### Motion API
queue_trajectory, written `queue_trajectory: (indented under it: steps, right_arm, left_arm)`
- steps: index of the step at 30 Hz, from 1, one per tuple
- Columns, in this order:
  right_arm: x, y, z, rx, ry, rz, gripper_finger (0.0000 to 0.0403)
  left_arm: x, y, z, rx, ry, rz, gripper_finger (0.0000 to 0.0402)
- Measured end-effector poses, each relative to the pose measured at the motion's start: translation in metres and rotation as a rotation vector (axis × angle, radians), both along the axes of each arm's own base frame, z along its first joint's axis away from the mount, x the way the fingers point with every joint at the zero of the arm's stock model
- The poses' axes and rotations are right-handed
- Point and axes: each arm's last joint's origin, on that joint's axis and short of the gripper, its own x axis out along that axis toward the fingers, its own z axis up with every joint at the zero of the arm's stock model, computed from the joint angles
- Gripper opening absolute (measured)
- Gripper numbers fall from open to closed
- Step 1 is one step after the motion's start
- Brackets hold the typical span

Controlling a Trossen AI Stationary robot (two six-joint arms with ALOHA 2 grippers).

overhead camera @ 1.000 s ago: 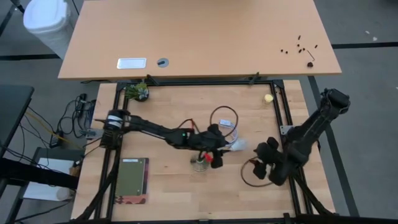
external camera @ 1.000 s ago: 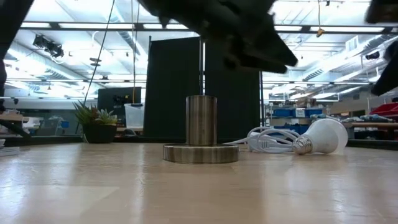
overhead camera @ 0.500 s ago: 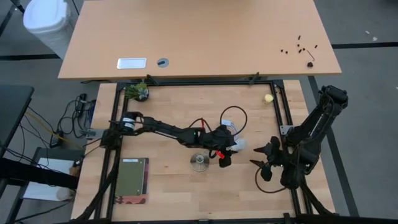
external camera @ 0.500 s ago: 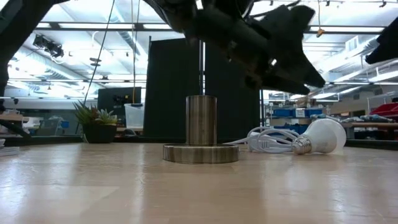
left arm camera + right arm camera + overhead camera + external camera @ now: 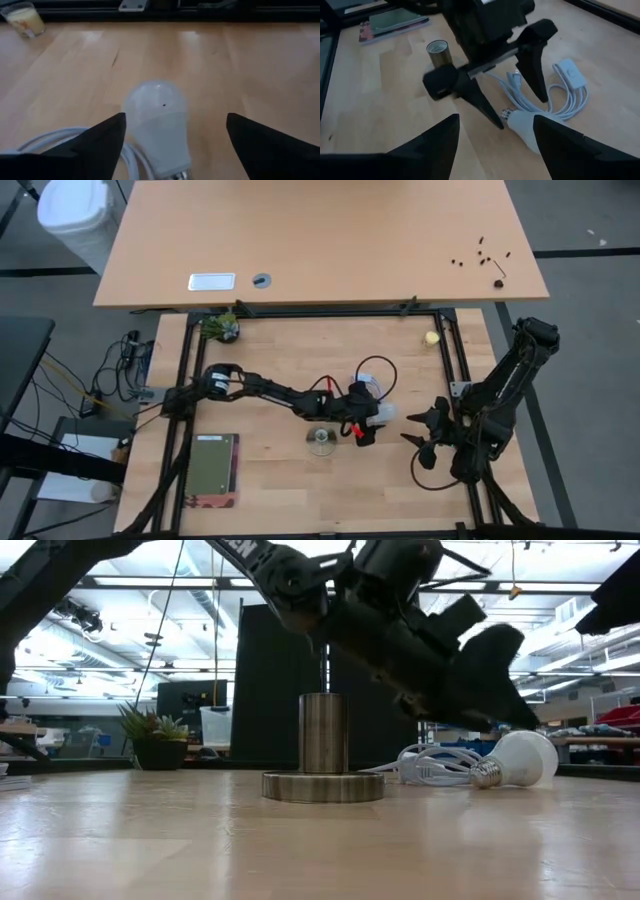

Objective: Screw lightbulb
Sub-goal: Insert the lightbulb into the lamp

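Note:
The white cord (image 5: 131, 156) bends right next to the lightbulb (image 5: 159, 127), between my left gripper's open fingers, so the cord will get caught with the lightbulb and come along when I lift.
The white lightbulb (image 5: 157, 120) lies on its side on the table (image 5: 270, 360), right of the metal socket (image 5: 320, 442), which stands upright on its round base (image 5: 323, 786). The bulb's grey screw base (image 5: 487, 772) points toward the socket. My left gripper (image 5: 175, 117) hangs open just above the lightbulb (image 5: 383, 413), slanting down, one finger on each side and clear of it. My right gripper (image 5: 420, 430) waits open near the table's right edge, with nothing between its fingers (image 5: 435, 145).
A white cord with a switch (image 5: 570, 80) lies coiled beside the bulb, on its far side. A small plant (image 5: 222, 328) stands far left, a yellowish candle (image 5: 432, 337) far right, and a book (image 5: 215, 465) near left. A black frame borders the table.
My left gripper has moved toward the table's right edge, past the socket, and come down over the lightbulb, and its fingers have spread wider. My right gripper has turned at the wrist while staying in place. The bulb and socket have not moved.

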Motion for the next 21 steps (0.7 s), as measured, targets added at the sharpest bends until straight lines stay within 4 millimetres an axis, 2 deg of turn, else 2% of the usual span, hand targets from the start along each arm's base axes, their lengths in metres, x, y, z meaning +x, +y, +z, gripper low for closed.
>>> queue_trajectory:
  steps: [6, 13, 21]
  right_arm:
    - [0.001, 0.001, 0.0, -0.003, -0.015, -0.004, 0.0263]
    - [0.001, 0.0, 0.0, -0.009, -0.022, -0.008, 0.0263]
    - [0.001, 0.001, 0.0, -0.004, -0.025, -0.008, 0.0263]
  left_arm:
    - [0.002, 0.001, -0.006, 0.034, -0.004, 0.022, 0.0359]
    - [0.004, 0.001, -0.024, 0.063, 0.018, -0.001, 0.0344]
    - [0.003, 0.001, -0.033, 0.065, 0.051, -0.006, 0.0317]
